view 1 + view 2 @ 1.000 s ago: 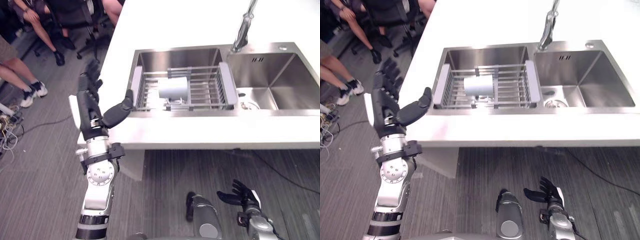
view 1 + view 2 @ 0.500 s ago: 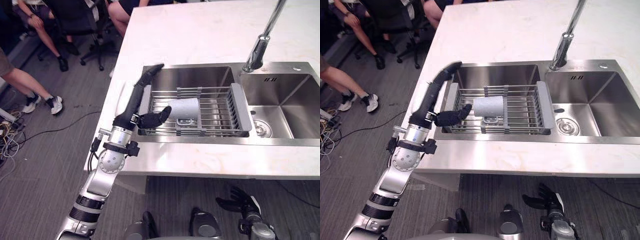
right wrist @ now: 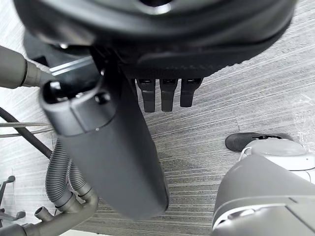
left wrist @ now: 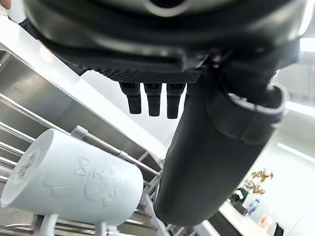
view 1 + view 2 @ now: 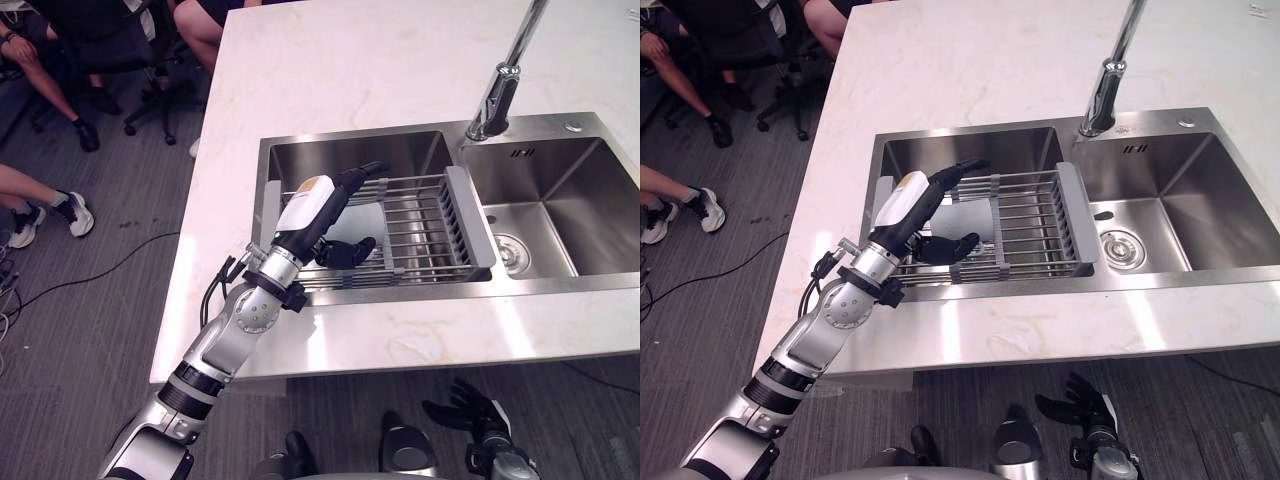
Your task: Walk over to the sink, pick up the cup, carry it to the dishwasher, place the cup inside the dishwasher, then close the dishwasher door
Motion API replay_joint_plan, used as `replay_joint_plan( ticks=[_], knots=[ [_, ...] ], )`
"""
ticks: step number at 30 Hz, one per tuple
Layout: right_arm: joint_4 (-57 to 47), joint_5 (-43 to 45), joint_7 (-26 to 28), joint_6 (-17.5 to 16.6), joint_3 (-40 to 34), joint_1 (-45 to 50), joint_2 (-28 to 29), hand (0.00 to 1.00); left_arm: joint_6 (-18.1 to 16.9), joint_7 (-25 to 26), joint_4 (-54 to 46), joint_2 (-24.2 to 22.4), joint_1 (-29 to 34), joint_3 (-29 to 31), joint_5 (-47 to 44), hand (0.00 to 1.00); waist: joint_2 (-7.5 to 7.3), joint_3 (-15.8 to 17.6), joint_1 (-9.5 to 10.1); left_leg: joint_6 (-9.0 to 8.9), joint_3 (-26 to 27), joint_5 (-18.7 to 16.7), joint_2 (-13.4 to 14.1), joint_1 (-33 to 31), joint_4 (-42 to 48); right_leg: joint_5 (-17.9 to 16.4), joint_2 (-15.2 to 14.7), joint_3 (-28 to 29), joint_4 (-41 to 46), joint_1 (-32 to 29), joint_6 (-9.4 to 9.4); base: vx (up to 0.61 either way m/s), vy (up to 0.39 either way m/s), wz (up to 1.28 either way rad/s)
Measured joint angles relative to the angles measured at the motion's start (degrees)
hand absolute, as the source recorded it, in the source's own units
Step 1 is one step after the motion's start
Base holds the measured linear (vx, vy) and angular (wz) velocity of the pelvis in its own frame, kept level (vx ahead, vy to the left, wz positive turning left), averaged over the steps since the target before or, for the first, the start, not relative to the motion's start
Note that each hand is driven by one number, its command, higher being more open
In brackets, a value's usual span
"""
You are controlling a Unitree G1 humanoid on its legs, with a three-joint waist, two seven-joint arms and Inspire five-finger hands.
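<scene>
The pale blue cup [image 5: 369, 223] is lying across the wires with its handle [image 4: 47, 226] in front of them, so I expect the cup to come away cleanly when I lift.
A pale blue cup [image 4: 74, 182] lies on its side in a wire dish rack [image 5: 420, 225] set across the left sink basin [image 5: 300, 160]. My left hand [image 5: 312, 205] reaches in over the rack and is open. Its straight fingers [image 5: 362, 172] pass above the cup and its thumb [image 5: 350, 250] sits on the near side, so the cup [image 5: 968, 215] lies between them, mostly covered. In the left wrist view the cup is just past the thumb [image 4: 211, 157], with a gap to it. My right hand [image 5: 475, 410] hangs low over the floor, open and empty.
A tall chrome faucet [image 5: 497, 95] stands behind the divider between the basins. The right basin [image 5: 570, 210] has a drain [image 5: 508, 245]. A white marble countertop [image 5: 350, 70] surrounds the sink. People sit on chairs [image 5: 120, 50] at the far left.
My left hand has swung from the counter's left edge in over the rack, and its fingers and thumb now straddle the cup. The camera has shifted too. The right hand stays low.
</scene>
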Motion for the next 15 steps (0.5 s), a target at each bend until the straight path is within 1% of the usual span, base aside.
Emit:
replay_joint_plan(
  ticks=[2,8,11,12,15],
  knots=[
    [0.0,-0.4,0.0,0.0,0.0,0.1,0.6,0.90,0.5,0.0,2.0,0.0,-0.7,-0.1,1.9,0.90,-0.15,0.0,-0.18,0.07,0.3,0.2,-0.1,0.0,-0.4,0.5,0.1,0.4,-0.4,-0.3,0.03,-0.03,0.014,-0.09],
    [0.0,-0.4,0.0,0.0,0.1,0.2,0.9,0.90,1.8,0.0,7.2,0.9,-2.3,-0.1,3.7,0.90,-0.38,-0.2,-0.63,0.41,1.4,0.7,-0.3,-0.5,-1.3,1.7,0.2,1.3,-1.7,-1.2,0.38,-0.03,0.016,-0.09],
    [0.0,-0.4,0.0,0.0,0.0,0.4,0.9,0.90,2.5,0.0,9.4,1.8,-4.3,0.0,4.3,0.90,-0.68,-0.3,-0.98,0.58,1.7,1.0,-0.6,-0.7,-1.9,2.2,0.2,1.7,-2.2,-1.8,0.55,-0.01,0.013,-0.05],
    [-0.2,-0.4,0.0,0.0,0.0,0.3,0.9,0.90,3.0,-0.1,10.6,2.8,-5.1,0.0,5.4,0.90,-0.80,-0.3,-1.41,0.59,1.9,1.0,-0.7,-1.1,-1.9,2.3,0.2,2.0,-2.2,-2.3,0.63,0.00,0.018,-0.08],
    [-0.2,-0.4,0.0,0.0,0.0,0.4,0.9,0.90,3.5,-1.0,12.8,3.7,-6.4,-0.1,6.5,0.90,-0.92,-0.3,-1.91,0.59,2.1,1.0,-0.9,-1.6,-2.0,2.4,0.1,2.4,-2.3,-3.0,0.71,0.01,0.015,-0.06]
  ],
)
